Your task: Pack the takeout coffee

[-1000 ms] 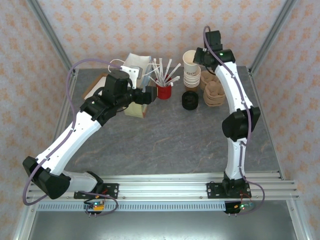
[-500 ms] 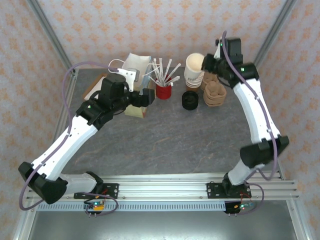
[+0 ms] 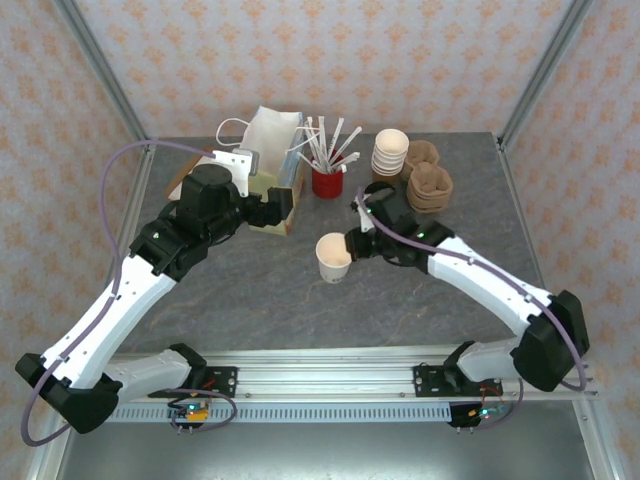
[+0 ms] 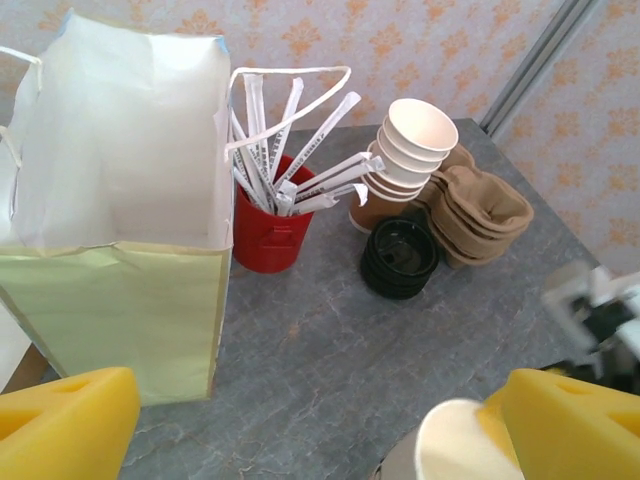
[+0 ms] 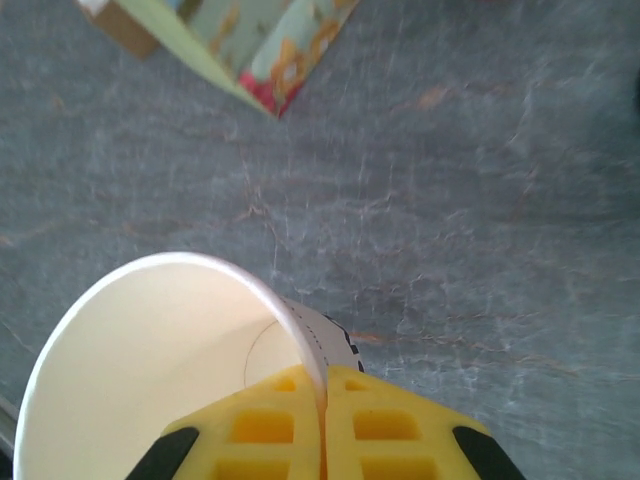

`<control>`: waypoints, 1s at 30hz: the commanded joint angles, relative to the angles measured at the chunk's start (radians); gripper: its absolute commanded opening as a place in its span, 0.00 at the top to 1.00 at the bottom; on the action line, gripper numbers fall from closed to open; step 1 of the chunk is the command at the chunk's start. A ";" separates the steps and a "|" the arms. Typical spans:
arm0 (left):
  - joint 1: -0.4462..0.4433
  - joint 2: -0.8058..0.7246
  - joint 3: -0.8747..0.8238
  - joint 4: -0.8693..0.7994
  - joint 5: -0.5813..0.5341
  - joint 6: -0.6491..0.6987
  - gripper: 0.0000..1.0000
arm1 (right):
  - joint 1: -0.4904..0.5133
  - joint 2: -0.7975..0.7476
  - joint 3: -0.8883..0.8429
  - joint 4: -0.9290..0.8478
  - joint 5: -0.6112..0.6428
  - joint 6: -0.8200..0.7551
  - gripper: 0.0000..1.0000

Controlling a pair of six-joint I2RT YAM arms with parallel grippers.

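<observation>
My right gripper is holding the cream cup (image 3: 333, 256) upright over a clear spot of the table (image 3: 332, 291), so it should keep lowering it until the cup's bottom rests there, then let go.
My right gripper (image 3: 352, 245) is shut on the rim of a single lidless cream paper cup (image 3: 333, 257) and holds it over the middle of the table. In the right wrist view the yellow fingers (image 5: 280, 430) pinch the cup's wall (image 5: 150, 360), one inside and one outside. A lidded takeout coffee is out of view. My left gripper (image 3: 281, 206) stands open beside the white and green paper bag (image 3: 272, 140), with nothing between its yellow fingers (image 4: 60, 425). The bag (image 4: 120, 180) stands upright with its mouth open. The held cup (image 4: 465, 445) shows at the lower right of the left wrist view.
A stack of black lids (image 4: 400, 258) sits behind the held cup. Near it are a red cup of wrapped straws (image 3: 327, 182), a stack of lidless cream cups (image 3: 389, 153) and brown pulp carriers (image 3: 428, 185). Metal frame posts stand at the back corners.
The right arm has swung from the cup stack at the back down to the table's middle, carrying one cup off the stack. The left arm has drawn slightly left.
</observation>
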 commanded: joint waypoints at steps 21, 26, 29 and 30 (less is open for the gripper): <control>-0.008 0.028 0.003 -0.026 0.095 0.033 0.06 | 0.031 0.031 -0.118 0.146 0.094 -0.030 0.56; -0.009 0.025 -0.021 -0.073 0.285 0.092 0.05 | 0.013 -0.065 -0.048 0.057 0.161 0.001 0.44; -0.009 0.035 -0.035 -0.093 0.360 0.096 0.05 | -0.082 -0.076 -0.006 0.004 0.185 0.024 0.42; -0.008 0.036 -0.042 -0.089 0.362 0.089 0.06 | -0.130 -0.071 0.006 -0.007 0.184 0.038 0.41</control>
